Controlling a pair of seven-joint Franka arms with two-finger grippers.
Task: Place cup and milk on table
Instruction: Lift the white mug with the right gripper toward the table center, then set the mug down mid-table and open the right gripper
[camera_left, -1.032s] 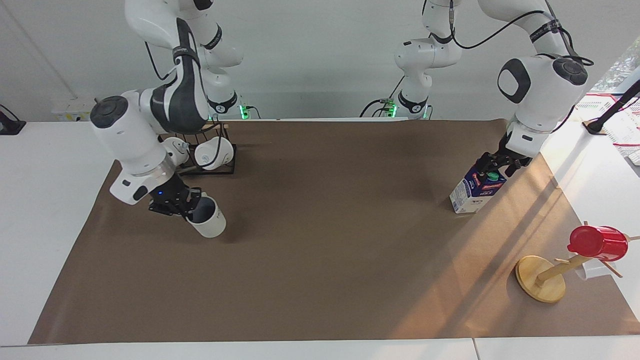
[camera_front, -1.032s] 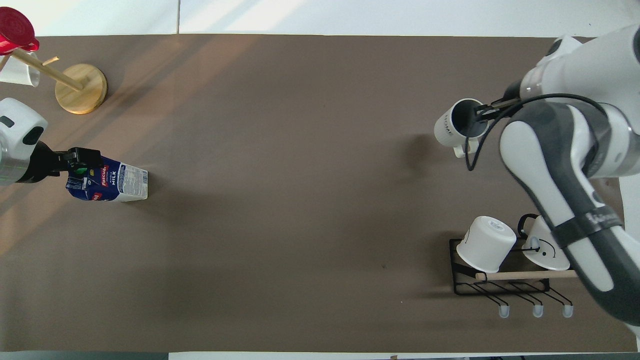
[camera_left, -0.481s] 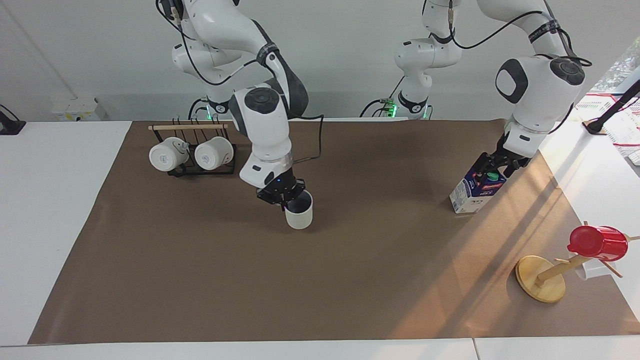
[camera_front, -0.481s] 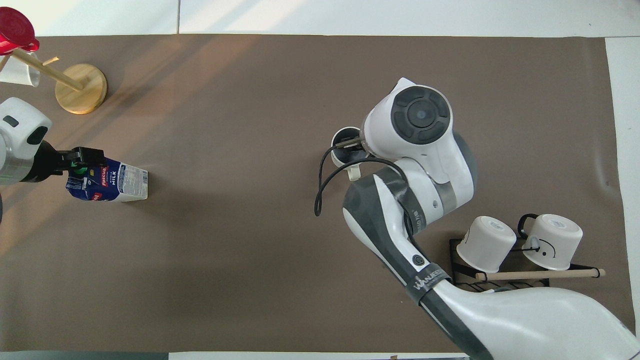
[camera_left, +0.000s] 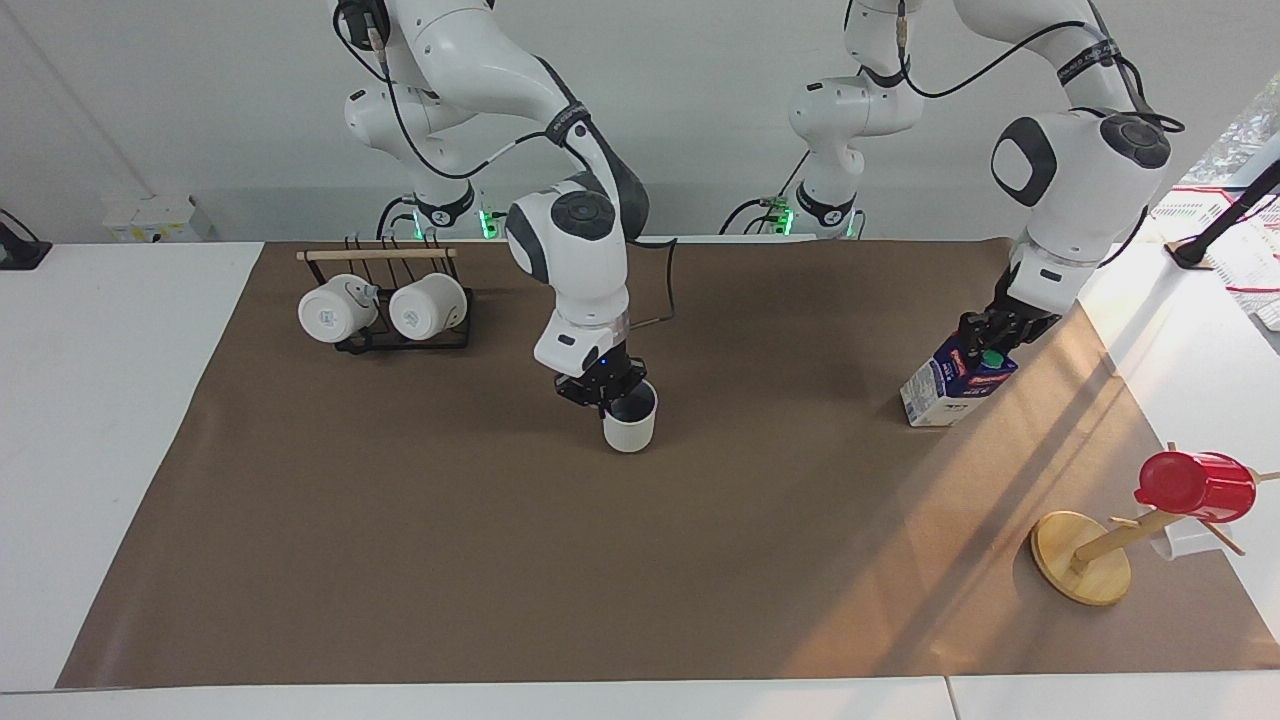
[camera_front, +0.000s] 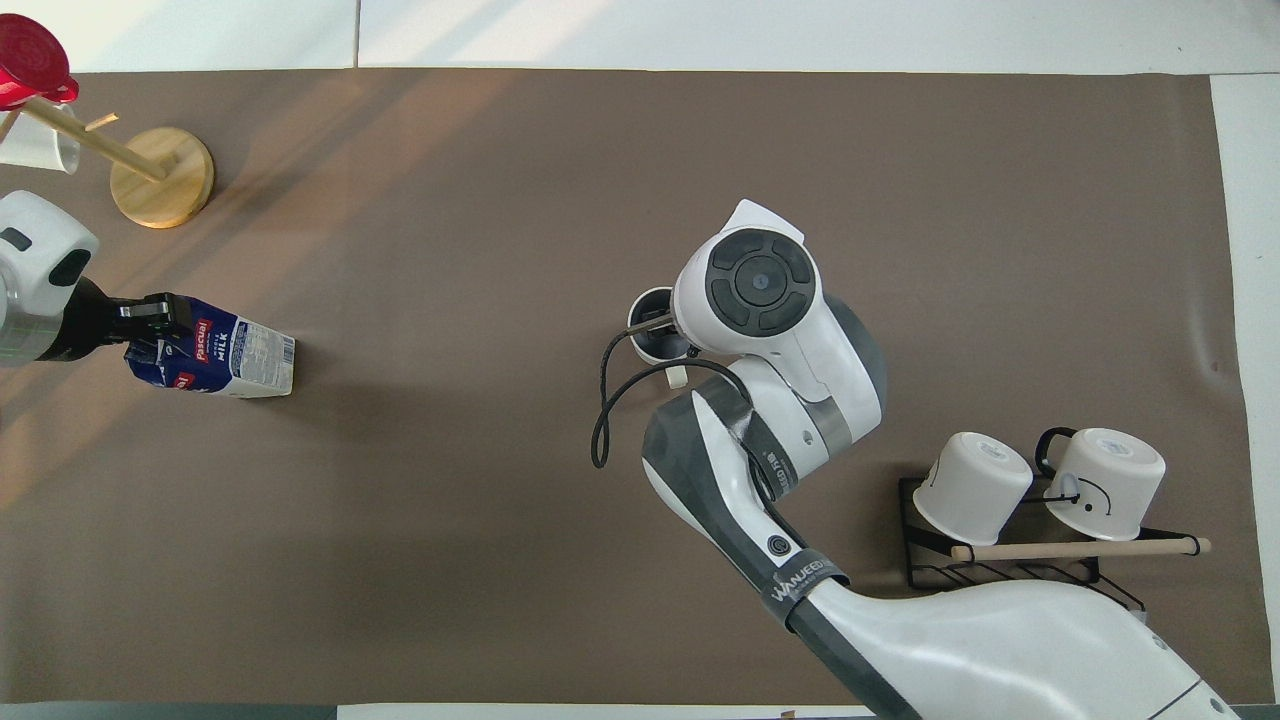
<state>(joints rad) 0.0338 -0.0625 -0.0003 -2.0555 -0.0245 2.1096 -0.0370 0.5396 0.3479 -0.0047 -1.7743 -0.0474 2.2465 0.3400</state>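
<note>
My right gripper should open and move away first, because it crowds the spot (camera_left: 699, 422) beside the cup where my left gripper will then stand the tilted milk (camera_left: 951, 389).
The off-white cup (camera_left: 630, 430) with a grey-blue inside is upright at the middle of the brown paper table (camera_left: 400, 560). My right gripper (camera_left: 608, 392) is shut on its rim from above. I cannot tell whether the cup's base touches the paper. In the overhead view the cup (camera_front: 645, 345) is mostly hidden under the right wrist. The milk (camera_left: 950, 385) is tilted near the left arm's end, lower edge at the paper. My left gripper (camera_left: 985, 338) is shut on its top by the green cap. The milk also shows in the overhead view (camera_front: 235, 352), as does the left gripper (camera_front: 150, 315).
A black wire rack (camera_left: 400, 340) with two white mugs (camera_left: 385, 310) stands near the right arm's base. A wooden mug tree (camera_left: 1082, 558) with a red cup (camera_left: 1195, 485) stands at the left arm's end, farther from the robots than the milk.
My right gripper carried the cup from beside the rack to the table's middle and turned it upright. My left gripper closed on the milk's top.
</note>
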